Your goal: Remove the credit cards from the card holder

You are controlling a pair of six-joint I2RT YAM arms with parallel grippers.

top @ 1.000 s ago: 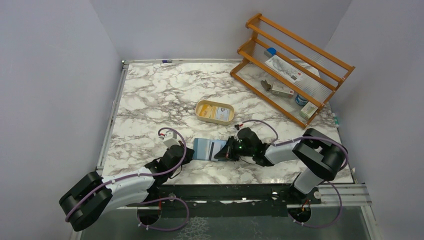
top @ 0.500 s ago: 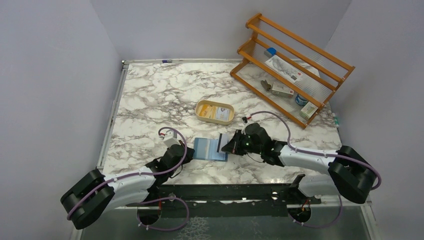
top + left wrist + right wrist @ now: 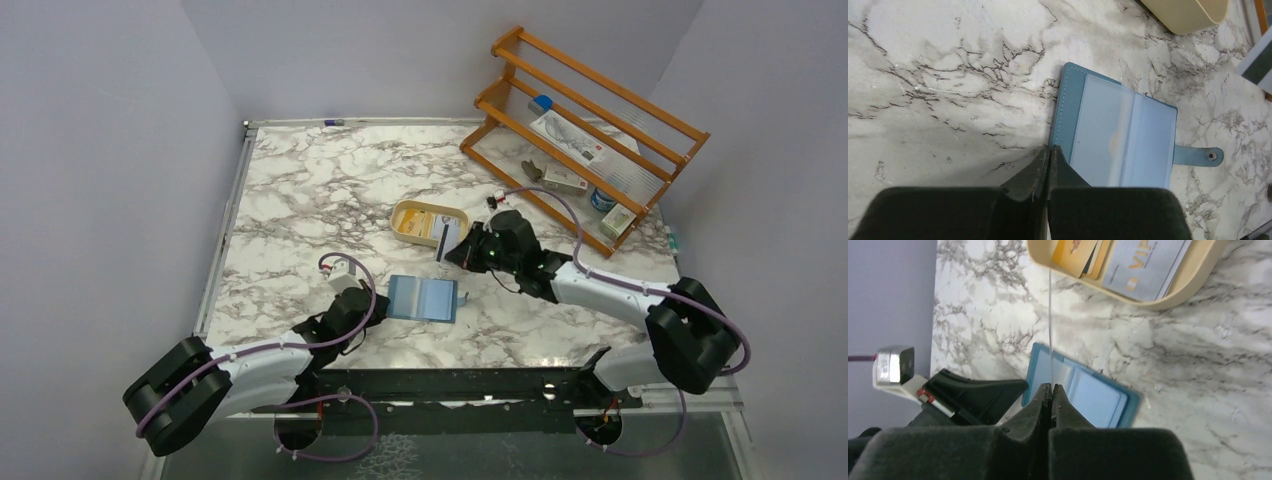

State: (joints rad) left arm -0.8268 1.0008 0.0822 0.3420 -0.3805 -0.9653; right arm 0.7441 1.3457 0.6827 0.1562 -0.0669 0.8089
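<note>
The credit card (image 3: 446, 244) is clear of the card holder, so my right gripper should go over the tan dish's rim next and release it on the silver cards (image 3: 1143, 267).
The teal card holder (image 3: 423, 298) lies open and flat on the marble, its pale inner pockets (image 3: 1120, 135) up and its snap tab (image 3: 1205, 155) out to the right. My left gripper (image 3: 1049, 148) is shut, with its tips on the holder's left edge. My right gripper (image 3: 1049, 388) is shut on a credit card (image 3: 447, 240), pale with a dark stripe, held in the air just beside the tan dish (image 3: 407, 212). In the right wrist view that card (image 3: 1050, 325) shows edge-on as a thin line. Other credit cards (image 3: 1143, 265) lie in the dish.
A wooden rack (image 3: 585, 135) with small items stands at the back right. The tan dish's rim (image 3: 1168, 299) lies just beyond the held card. Grey walls close in the table on the left, back and right.
My right gripper has drawn the card out of the holder and carried it back and up to the dish's right end. The left gripper has stayed on the holder's edge.
</note>
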